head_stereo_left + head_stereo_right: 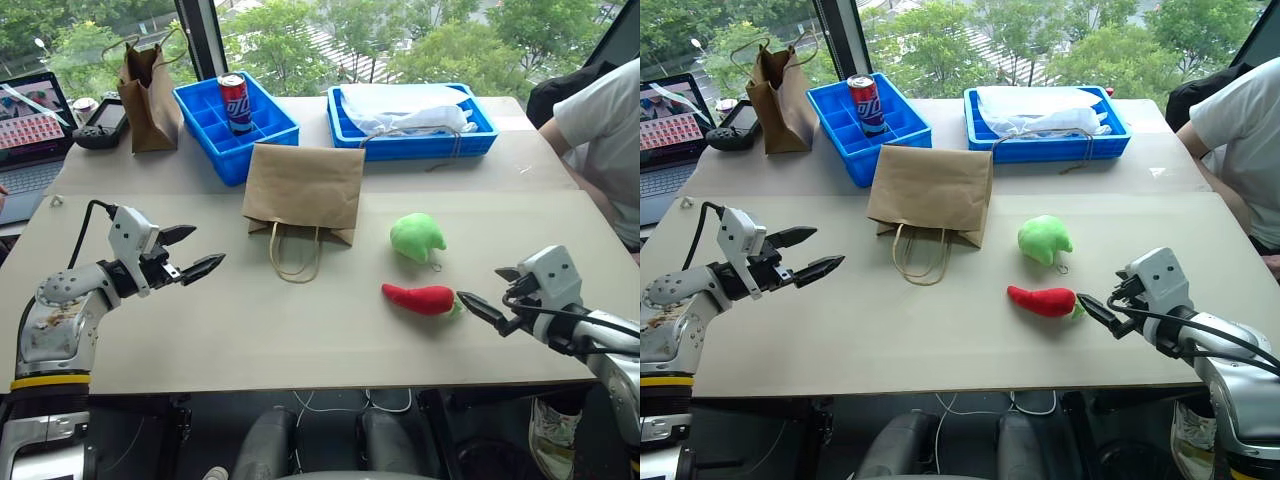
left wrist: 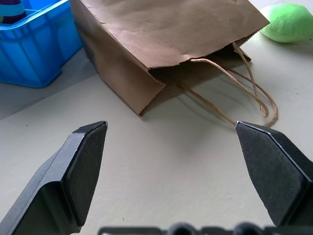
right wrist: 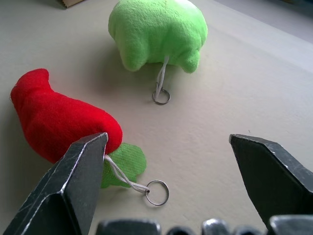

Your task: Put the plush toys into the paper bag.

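Note:
The paper bag's opening (image 1: pixel 298 229) should spread wide open when I raise the upper twine handle, because a dark gap (image 1: pixel 335 236) can already be seen between its edges.
The wide brown paper bag (image 1: pixel 305 188) lies flat mid-table, its mouth and twine handles (image 1: pixel 293 255) facing me. Right of it rests the light-green plush (image 1: pixel 417 237), and just in front of that the red chili plush (image 1: pixel 420 298), green stem pointing right. My right gripper (image 1: pixel 480 288) is open, low over the table, right beside the chili's stem; in the right wrist view one finger (image 3: pixel 73 181) stands by the stem and key ring, with nothing between the jaws. My left gripper (image 1: pixel 205 247) is open and empty, left of the bag's mouth (image 2: pixel 195 66).
At the back stand a narrow darker paper bag (image 1: pixel 147 85), a blue divided bin (image 1: pixel 215 125) holding a can (image 1: pixel 236 100), and a blue tray (image 1: pixel 345 125) of white plastic. A laptop (image 1: pixel 30 130) and controller (image 1: pixel 100 125) lie far left. A person (image 1: pixel 600 130) sits at the right.

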